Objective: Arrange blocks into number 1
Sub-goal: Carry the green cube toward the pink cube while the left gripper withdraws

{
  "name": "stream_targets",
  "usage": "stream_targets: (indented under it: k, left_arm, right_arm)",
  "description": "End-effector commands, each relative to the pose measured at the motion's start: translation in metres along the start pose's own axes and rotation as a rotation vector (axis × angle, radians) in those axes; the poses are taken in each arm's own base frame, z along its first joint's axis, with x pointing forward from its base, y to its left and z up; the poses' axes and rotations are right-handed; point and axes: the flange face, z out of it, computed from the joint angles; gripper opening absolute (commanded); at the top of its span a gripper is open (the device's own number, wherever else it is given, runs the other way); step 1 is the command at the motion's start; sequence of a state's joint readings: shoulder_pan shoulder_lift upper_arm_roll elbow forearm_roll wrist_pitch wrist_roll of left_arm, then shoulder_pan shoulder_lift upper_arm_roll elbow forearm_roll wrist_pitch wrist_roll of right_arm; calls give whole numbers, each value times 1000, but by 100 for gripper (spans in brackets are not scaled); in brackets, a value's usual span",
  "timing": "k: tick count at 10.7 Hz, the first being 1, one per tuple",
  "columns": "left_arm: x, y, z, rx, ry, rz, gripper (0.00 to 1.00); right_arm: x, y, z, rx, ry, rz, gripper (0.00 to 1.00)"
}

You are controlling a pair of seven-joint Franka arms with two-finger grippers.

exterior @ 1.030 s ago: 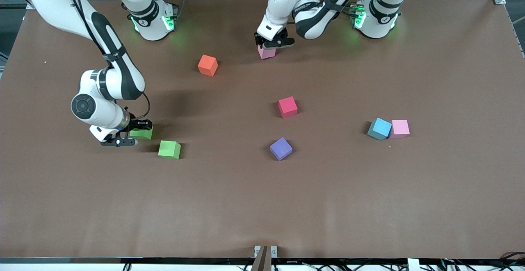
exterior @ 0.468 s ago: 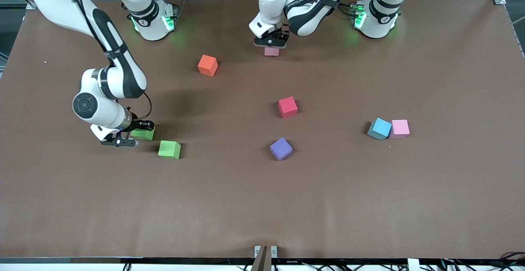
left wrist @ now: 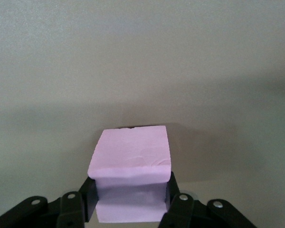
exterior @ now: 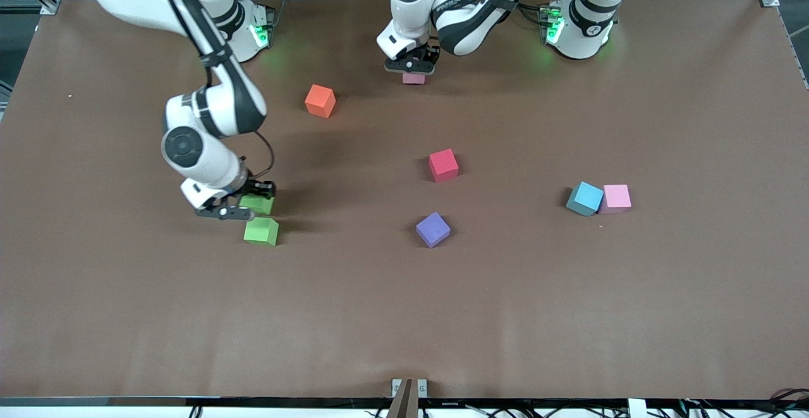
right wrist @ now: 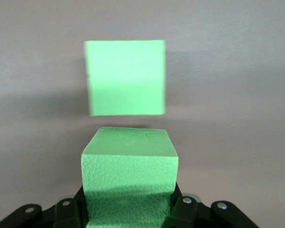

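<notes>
The light pink block (exterior: 413,79), where the light green block must be joined, is below my left gripper. My left gripper should open and go to the deep pink block (exterior: 444,166) first.
My right gripper (exterior: 243,208) is shut on a light green block (exterior: 259,203) (right wrist: 129,175), held low right beside the second light green block (exterior: 261,231) (right wrist: 125,77), which lies on the table. My left gripper (exterior: 412,67) is shut on a pink block (exterior: 414,78) (left wrist: 131,154), close above the table near the robots' bases. The red block (exterior: 444,165) lies mid-table. The purple block (exterior: 433,229) sits nearer the front camera than the red one. Another pink cube (exterior: 617,196) rests toward the left arm's end.
An orange cube (exterior: 320,100) lies between the two grippers, near the bases. A teal-blue cube (exterior: 584,198) touches the second pink cube. The brown table (exterior: 404,317) stretches bare toward the front camera.
My right gripper has carried its green block toward the table's middle, up next to the second green block. My left gripper, with the pink block, has shifted slightly toward the bases.
</notes>
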State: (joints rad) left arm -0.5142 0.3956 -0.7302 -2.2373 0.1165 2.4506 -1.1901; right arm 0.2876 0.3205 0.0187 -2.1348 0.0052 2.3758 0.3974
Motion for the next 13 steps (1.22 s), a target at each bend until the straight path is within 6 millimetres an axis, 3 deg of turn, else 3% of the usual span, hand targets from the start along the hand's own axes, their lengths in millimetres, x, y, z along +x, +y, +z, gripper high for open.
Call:
stream_targets:
  k: [1,2,3,4,6,8,11,13]
  left_arm:
    - [2,8,8,4,-48,-6,0]
    - [1,8,9,1,-56,-16,0]
    - [1,8,9,1,-59,-17,31]
    - [1,9,7,-1,-54,-18,99]
    - [4,8,1,-7,-44,-37,100]
    - [15,3,-17,7,-25,-56,100]
    - [60,-30,-83,65,24,-137,100]
    - [94,-56,-115,72,35,-124,100]
  right_arm:
    - [-16,-44,-18,33,5,30,0]
    - [-23,-61,-31,40,5,44,0]
    - [-29,-73,-44,38,-5,30,0]
    - [-32,-80,-52,29,-23,33,0]
    - [-45,-99,-70,33,-21,26,0]
    - [-60,-122,-82,45,-16,22,0]
    - [-69,-139,-80,72,-31,20,0]
    - [-78,-156,-83,75,-26,28,0]
